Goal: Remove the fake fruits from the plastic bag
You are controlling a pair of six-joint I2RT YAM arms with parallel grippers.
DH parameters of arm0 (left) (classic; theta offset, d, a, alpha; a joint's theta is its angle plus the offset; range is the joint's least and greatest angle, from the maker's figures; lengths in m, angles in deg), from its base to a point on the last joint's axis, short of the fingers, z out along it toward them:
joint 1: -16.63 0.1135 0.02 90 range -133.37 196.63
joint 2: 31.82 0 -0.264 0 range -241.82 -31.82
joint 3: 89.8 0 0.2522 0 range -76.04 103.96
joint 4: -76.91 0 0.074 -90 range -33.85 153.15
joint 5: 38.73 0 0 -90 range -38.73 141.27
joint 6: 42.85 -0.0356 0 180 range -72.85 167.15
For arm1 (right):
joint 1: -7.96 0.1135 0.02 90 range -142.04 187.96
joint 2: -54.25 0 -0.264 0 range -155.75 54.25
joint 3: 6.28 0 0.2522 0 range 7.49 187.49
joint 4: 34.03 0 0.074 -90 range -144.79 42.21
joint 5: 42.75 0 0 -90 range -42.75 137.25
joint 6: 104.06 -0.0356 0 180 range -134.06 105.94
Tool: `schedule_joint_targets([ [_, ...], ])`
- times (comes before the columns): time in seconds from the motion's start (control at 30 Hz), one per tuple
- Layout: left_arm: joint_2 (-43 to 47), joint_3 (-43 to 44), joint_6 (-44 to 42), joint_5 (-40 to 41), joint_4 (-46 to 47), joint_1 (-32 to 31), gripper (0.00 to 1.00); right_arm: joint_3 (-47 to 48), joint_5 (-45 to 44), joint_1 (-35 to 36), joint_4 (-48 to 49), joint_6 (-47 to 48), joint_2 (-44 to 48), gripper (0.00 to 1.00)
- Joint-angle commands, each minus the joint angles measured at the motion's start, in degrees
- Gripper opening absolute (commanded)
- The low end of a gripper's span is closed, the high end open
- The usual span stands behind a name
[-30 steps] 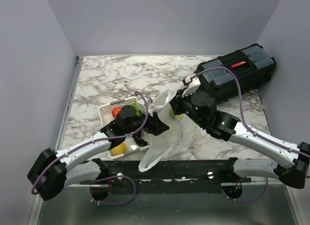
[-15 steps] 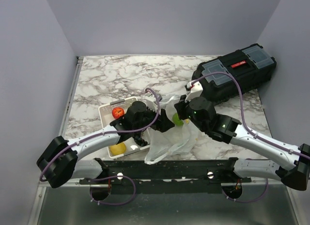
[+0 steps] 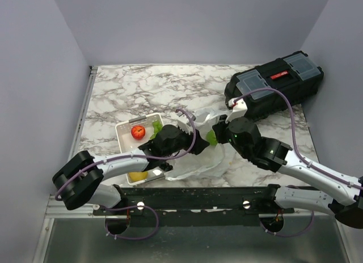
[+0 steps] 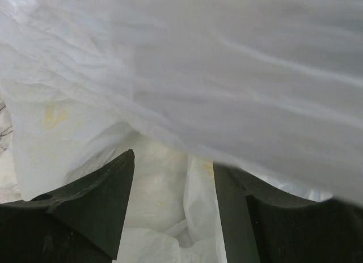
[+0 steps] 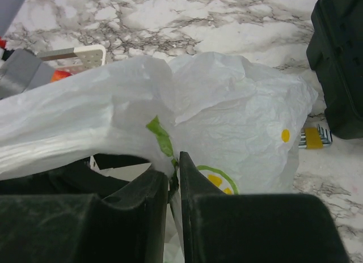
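A loose fold of the plastic bag (image 4: 187,110) is hanging down low over my left gripper, so my left gripper should go in under the fold, deeper (image 3: 211,137) toward my right gripper.
The plastic bag (image 3: 198,161) lies crumpled at the table's front middle; it is thin and white with green and yellow print. My right gripper (image 3: 218,135) is shut on the bag's rim (image 5: 164,141) and holds it up. My left gripper (image 3: 195,145) is open and pushed into the bag's mouth; in the left wrist view (image 4: 173,206) only white plastic (image 4: 170,76) shows around and between its jaws. No fruit shows inside the bag. A light-green fruit (image 3: 157,127) lies in the white tray (image 3: 122,130).
The tray also holds a red apple (image 3: 137,132) and a yellow fruit (image 3: 138,175), partly under my left arm. A black toolbox (image 3: 275,84) stands at the back right. A small yellow-handled tool (image 5: 311,137) lies by the toolbox.
My left gripper has moved right from beside the tray into the bag's mouth. My right gripper has shifted right with the rim, and the bag has sunk lower.
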Motion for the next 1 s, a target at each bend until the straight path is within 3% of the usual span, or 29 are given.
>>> schedule_joint_targets([
  [0.0, 5.7, -5.2, -2.3, 1.4, 10.8, -1.8, 0.57, -0.6, -2.6, -0.1, -1.8, -0.8, 1.2, 0.17],
  [0.3, 8.9, -13.1, -6.2, 1.2, 25.2, -5.2, 0.53, -1.6, -3.9, -0.1, -1.2, -0.9, 1.9, 0.17],
  [0.4, 5.5, -9.9, -5.1, -0.5, 21.2, -5.6, 0.53, -1.9, -4.0, -0.1, -1.5, -1.1, 2.4, 0.17],
  [0.57, -1.6, -6.6, -4.1, 3.2, 24.7, -5.7, 0.57, -2.2, -3.9, -0.1, -2.7, -2.0, 4.0, 0.18],
  [0.7, -7.6, -0.3, -4.9, 11.9, 18.4, -5.6, 0.57, -2.0, -3.9, -0.1, -3.5, -2.4, 5.0, 0.18],
  [0.97, -15.2, 5.8, -1.9, 14.3, 15.4, -4.9, 0.57, -1.7, -4.5, -0.1, -5.4, -2.8, 5.7, 0.17],
])
